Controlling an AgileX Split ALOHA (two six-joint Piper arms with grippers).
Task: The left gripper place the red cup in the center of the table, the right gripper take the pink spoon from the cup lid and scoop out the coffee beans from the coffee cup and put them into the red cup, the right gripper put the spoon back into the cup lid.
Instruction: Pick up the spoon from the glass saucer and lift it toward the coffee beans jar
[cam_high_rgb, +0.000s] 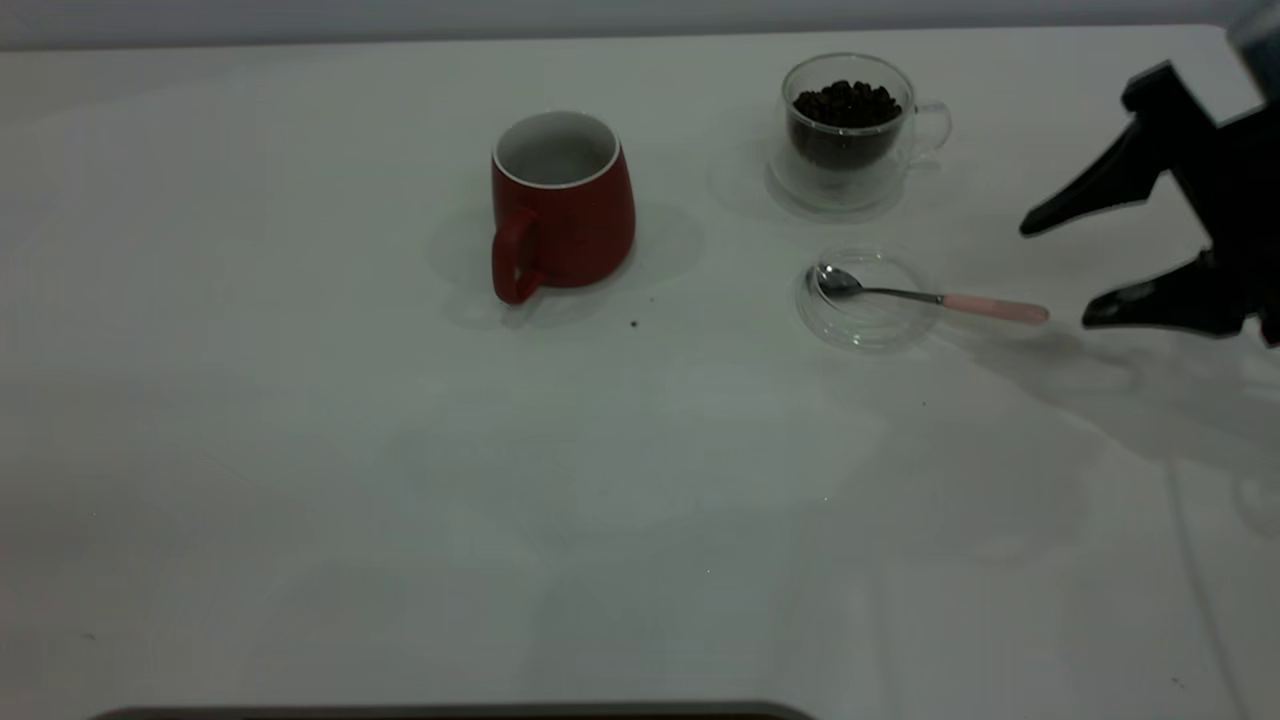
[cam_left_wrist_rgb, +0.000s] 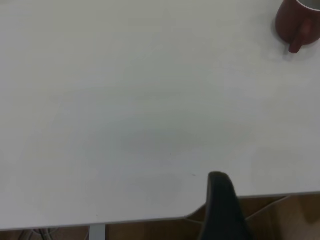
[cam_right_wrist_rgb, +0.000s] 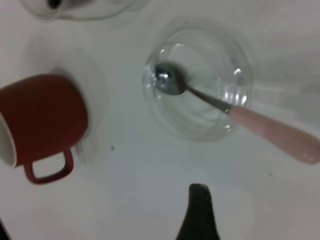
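Note:
My gripper will leave the deep pile of coffee beans (cam_high_rgb: 847, 120) almost as high when I scoop, because the pink spoon's bowl (cam_high_rgb: 836, 282) is small next to the pile.
The red cup (cam_high_rgb: 562, 205) stands upright near the middle of the table (cam_high_rgb: 400, 480), its handle toward the front; it also shows in the right wrist view (cam_right_wrist_rgb: 42, 120) and far off in the left wrist view (cam_left_wrist_rgb: 297, 22). The pink spoon (cam_high_rgb: 930, 297) lies with its bowl in the cup lid (cam_high_rgb: 862, 300) and its pink handle sticking out to the right. Behind them the coffee cup (cam_high_rgb: 850, 130) holds the coffee beans (cam_high_rgb: 846, 103). My right gripper (cam_high_rgb: 1056, 274) hangs open just right of the spoon's handle end, holding nothing. Only one finger (cam_left_wrist_rgb: 220, 200) of the left gripper shows, at the table's edge, with nothing beside it.
A few dark specks (cam_high_rgb: 633, 323) lie in front of the red cup. The table's front and left parts are bare white surface. The rounded table edge (cam_left_wrist_rgb: 150, 219) and the floor below appear in the left wrist view.

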